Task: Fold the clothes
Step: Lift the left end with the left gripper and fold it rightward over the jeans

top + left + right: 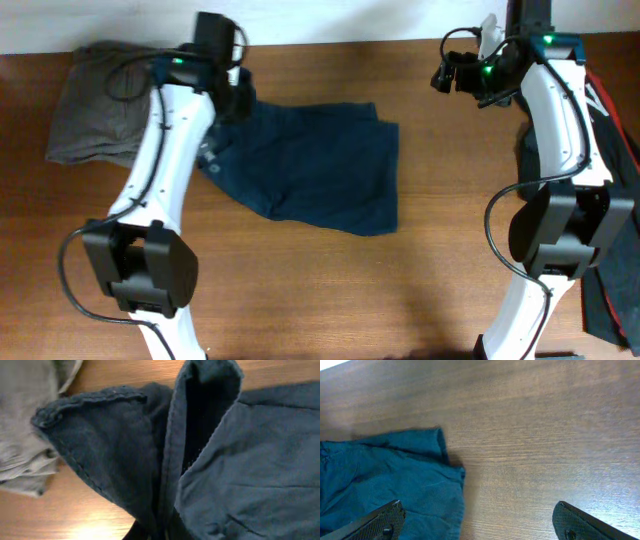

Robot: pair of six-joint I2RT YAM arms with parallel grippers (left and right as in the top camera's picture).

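The navy garment's gathered end (222,150) is next to the grey garment, so my left gripper should pull the navy garment back toward the clear wood (440,130) near my right gripper.
The dark navy garment (310,165) lies spread on the wooden table, mid-table. My left gripper (238,98) is at its upper left corner and shut on the cloth. In the left wrist view the navy cloth (240,460) is gathered into folds that run down into the jaws, and it hides the fingers. My right gripper (455,72) is open and empty above bare table, to the right of the garment's upper right corner. In the right wrist view its two fingers (477,525) are spread wide, with the garment's edge (395,475) at the left finger.
A folded grey garment (100,100) lies at the table's back left, and it also shows in the left wrist view (25,420). A dark pile of clothes with red trim (612,150) lies at the right edge behind the right arm.
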